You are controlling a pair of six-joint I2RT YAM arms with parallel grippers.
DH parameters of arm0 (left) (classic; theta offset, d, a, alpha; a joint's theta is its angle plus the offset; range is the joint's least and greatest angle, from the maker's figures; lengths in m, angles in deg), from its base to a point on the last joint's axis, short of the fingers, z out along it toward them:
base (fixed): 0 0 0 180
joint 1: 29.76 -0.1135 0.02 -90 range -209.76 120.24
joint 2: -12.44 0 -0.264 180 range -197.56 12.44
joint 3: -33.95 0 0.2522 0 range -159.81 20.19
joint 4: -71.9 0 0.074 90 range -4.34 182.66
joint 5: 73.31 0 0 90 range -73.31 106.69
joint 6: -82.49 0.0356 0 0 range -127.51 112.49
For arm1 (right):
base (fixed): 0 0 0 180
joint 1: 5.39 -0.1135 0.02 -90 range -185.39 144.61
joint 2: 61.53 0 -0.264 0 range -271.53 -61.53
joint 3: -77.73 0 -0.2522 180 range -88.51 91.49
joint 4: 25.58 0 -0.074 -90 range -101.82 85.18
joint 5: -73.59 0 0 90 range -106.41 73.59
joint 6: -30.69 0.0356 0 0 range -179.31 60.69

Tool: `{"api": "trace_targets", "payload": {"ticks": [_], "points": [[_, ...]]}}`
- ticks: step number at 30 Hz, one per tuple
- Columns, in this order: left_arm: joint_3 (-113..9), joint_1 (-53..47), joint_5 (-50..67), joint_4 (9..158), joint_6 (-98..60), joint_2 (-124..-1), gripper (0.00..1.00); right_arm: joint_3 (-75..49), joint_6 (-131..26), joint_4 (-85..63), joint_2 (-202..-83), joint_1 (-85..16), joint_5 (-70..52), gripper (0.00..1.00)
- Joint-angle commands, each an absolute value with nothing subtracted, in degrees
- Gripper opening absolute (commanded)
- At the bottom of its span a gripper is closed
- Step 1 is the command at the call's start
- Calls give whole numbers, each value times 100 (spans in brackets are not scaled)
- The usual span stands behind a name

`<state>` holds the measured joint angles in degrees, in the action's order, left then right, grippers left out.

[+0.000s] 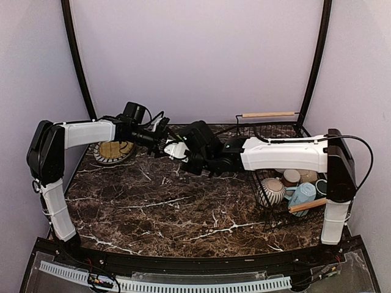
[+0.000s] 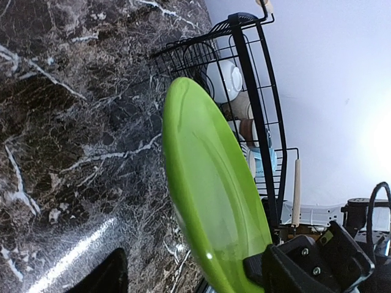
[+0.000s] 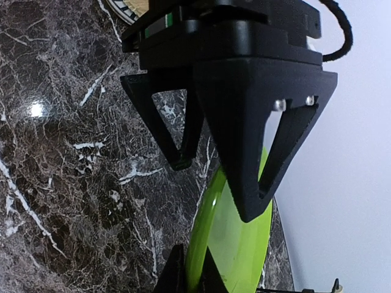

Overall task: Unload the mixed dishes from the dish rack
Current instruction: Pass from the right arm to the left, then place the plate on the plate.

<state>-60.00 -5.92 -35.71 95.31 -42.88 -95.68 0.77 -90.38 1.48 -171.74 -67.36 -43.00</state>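
Observation:
The lime-green plate (image 2: 211, 168) is in my right gripper, far from the black-striped white plate (image 1: 112, 152), so next my left gripper takes over the lime-green plate and stacks it there.
The lime-green plate (image 2: 208, 183) stands on edge above the marble table (image 1: 171, 207), between my two grippers at the table's back middle. My right gripper (image 3: 192, 271) is shut on the plate's rim (image 3: 235, 244). My left gripper (image 2: 183, 271) is open with its jaws on either side of the plate; one pad (image 2: 259, 268) touches it, the other finger (image 2: 104, 274) stands well off. In the top view the left gripper (image 1: 164, 143) and the right gripper (image 1: 177, 151) meet tip to tip. The dish rack (image 1: 275, 129) stands at the right.
The black-striped white plate (image 1: 113, 151) lies flat at the back left. The rack holds a striped grey bowl (image 1: 270, 190), a light blue mug (image 1: 302, 196), a dark green mug (image 1: 321, 186) and a white bowl (image 2: 225, 79). Its wooden handles (image 1: 267, 114) stick up.

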Motion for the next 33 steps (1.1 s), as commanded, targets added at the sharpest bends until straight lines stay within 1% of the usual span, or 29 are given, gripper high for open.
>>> {"api": "trace_targets", "payload": {"ticks": [1, 2, 3, 4, 5, 6, 7, 8, 9, 10, 11, 12, 13, 15, 16, 19, 22, 24, 26, 28, 30, 33], "points": [[-6264, -357, -3117, 10422, -3749, -9681, 66, 290, -9205, -124, -17349, -6878, -4631, 0], [-6327, -315, -2999, 10566, -3649, -9679, 61, 283, -9205, -115, -17366, -6895, -4637, 0], [-6347, -301, -2950, 10620, -3572, -9676, 59, 275, -9219, -108, -17394, -6911, -4649, 0], [-6375, -290, -2861, 10690, -3545, -9678, 55, 253, -9256, -102, -17413, -6938, -4677, 0], [-6388, -288, -2820, 10718, -3515, -9679, 50, 233, -9284, -108, -17444, -6951, -4738, 0], [-6390, -280, -2743, 10767, -3504, -9676, 47, 210, -9307, -118, -17472, -6953, -4813, 0], [-6399, -278, -2721, 10783, -3489, -9679, 41, 196, -9322, -127, -17505, -6949, -4870, 0], [-6404, -278, -2709, 10805, -3482, -9676, 38, 194, -9316, -127, -17528, -6954, -4897, 0], [-6409, -271, -2700, 10815, -3468, -9674, 32, 193, -9310, -121, -17548, -6956, -4907, 0], [-6414, -270, -2671, 10831, -3459, -9675, 29, 198, -9298, -117, -17559, -6967, -4910, 0], [-6418, -273, -2650, 10837, -3440, -9674, 23, 201, -9311, -115, -17581, -6985, -4917, 0], [-6423, -267, -2612, 10858, -3432, -9677, 19, 202, -9324, -122, -17593, -7007, -4946, 0], [-6435, -266, -2594, 10877, -3414, -9679, 12, 194, -9335, -138, -17601, -7014, -4966, 2], [-6480, -268, -2557, 10944, -3376, -9674, 3, 156, -9366, -193, -17604, -7020, -5017, 5], [-6498, -269, -2523, 11004, -3351, -9673, 1, 136, -9359, -220, -17605, -7022, -5031, 7], [-6614, -273, -2271, 11247, -3174, -9673, 1, 84, -9319, -222, -17585, -7037, -5075, 23], [-6721, -326, -2127, 11412, -3049, -9671, 1, -29, -9286, -300, -17506, -7040, -5131, 42], [-6755, -412, -2067, 11480, -3014, -9665, 1, -138, -9256, -383, -17405, -7040, -5123, 56], [-6773, -546, -1926, 11547, -2977, -9638, 1, -213, -9192, -426, -17272, -7040, -5090, 67], [-6782, -770, -1840, 11588, -3001, -9632, 1, -303, -9131, -477, -17148, -7041, -5095, 76], [-6769, -1061, -1919, 11581, -3091, -9625, 1, -428, -9093, -585, -16998, -7022, -5101, 83], [-6743, -1471, -1870, 11555, -3138, -9541, 1, -558, -8930, -650, -16814, -6971, -5070, 89]]}}
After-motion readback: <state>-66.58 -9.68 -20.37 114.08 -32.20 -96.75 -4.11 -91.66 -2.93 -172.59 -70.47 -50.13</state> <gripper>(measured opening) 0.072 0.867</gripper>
